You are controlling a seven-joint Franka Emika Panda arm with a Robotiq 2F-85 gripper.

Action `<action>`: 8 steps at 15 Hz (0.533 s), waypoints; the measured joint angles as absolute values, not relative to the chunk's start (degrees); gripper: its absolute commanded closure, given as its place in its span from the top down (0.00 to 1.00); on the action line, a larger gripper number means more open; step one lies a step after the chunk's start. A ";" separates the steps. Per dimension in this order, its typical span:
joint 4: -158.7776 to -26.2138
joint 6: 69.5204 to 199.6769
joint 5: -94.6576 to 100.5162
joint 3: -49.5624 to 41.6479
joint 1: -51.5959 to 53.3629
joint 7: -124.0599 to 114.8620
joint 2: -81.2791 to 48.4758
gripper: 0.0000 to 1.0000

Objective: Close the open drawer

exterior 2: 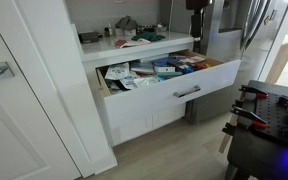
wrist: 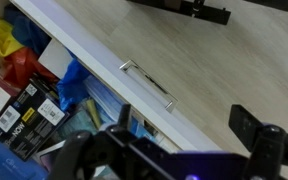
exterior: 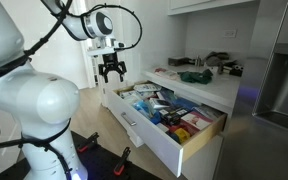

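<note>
My gripper will push the drawer (exterior: 150, 132), and the drawer will slide straight under the counter until its front sits flush, because the packets (exterior: 180, 120) lie low inside.
The drawer (exterior: 149, 135) is a wide, shallow white one, pulled out under the counter, with colourful packets and boxes inside. It shows in both exterior views (exterior 2: 174, 97). Its slim bar handle (exterior 2: 188, 92) runs along the flat front. In the wrist view the drawer front (wrist: 104, 70) crosses diagonally, with the handle (wrist: 147, 85) in the middle. My gripper (exterior: 111, 70) hangs open and empty above the drawer, touching nothing. In the wrist view its two fingers (wrist: 184, 125) straddle the drawer's front edge from above. Only the gripper's lower part (exterior 2: 196, 6) shows at the top of an exterior view.
The white countertop (exterior: 199, 88) above the drawer holds several small items. A steel fridge (exterior: 284, 70) stands beside it. A tall white room door (exterior 2: 29, 90) flanks the drawer. A black table with tools (exterior 2: 269, 115) stands on the wooden floor (wrist: 224, 60).
</note>
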State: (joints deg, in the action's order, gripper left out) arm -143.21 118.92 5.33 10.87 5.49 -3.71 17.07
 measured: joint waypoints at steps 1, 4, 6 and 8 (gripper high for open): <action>-143.89 119.49 5.07 10.32 5.49 -3.71 16.81 1.00; -146.44 122.01 3.13 8.34 5.50 -3.57 15.89 1.00; -148.01 123.19 1.32 7.44 5.51 -3.54 15.17 1.00; -149.47 123.50 -1.05 7.01 5.60 -3.46 14.39 1.00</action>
